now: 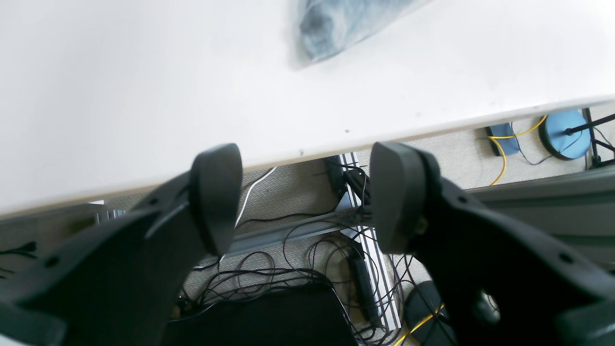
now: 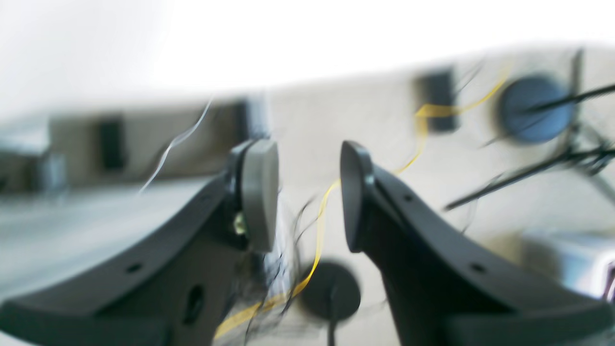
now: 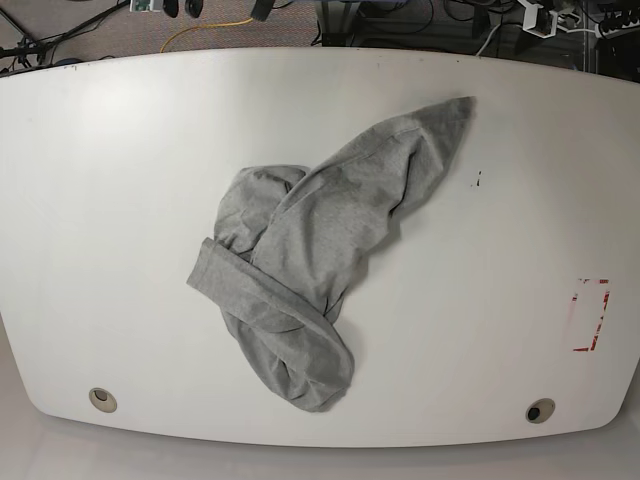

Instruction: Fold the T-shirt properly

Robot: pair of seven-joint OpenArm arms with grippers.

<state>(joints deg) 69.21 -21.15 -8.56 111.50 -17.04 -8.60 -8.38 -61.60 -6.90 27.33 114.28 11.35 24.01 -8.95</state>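
Note:
I should keep reaching until the spread fingers of my right gripper pinch the strip's edge (image 3: pixel 300 298), as the T-shirt's folded strip (image 3: pixel 265 298) lies open to them on top of the heap.
The heather-grey T-shirt (image 3: pixel 310 260) lies crumpled in a heap in the middle of the white table (image 3: pixel 120 150), with one long part reaching toward the far right. No lettering shows. Only the tips of both arms show at the far edge in the base view. In the left wrist view my left gripper (image 1: pixel 302 187) is open and empty, hanging over the table's edge (image 1: pixel 120 72), with a tip of the T-shirt (image 1: pixel 331 29) well ahead of it. In the blurred right wrist view my right gripper (image 2: pixel 307 192) is open and empty, off the table edge (image 2: pixel 288 38) above the floor.
A red tape mark (image 3: pixel 590 315) sits near the table's right side. Two cable grommets (image 3: pixel 101 399) (image 3: pixel 540 411) lie near the front edge. Cables and metal rails (image 1: pixel 288 269) cover the floor beyond the table edge, with a blue round base (image 1: pixel 564 134).

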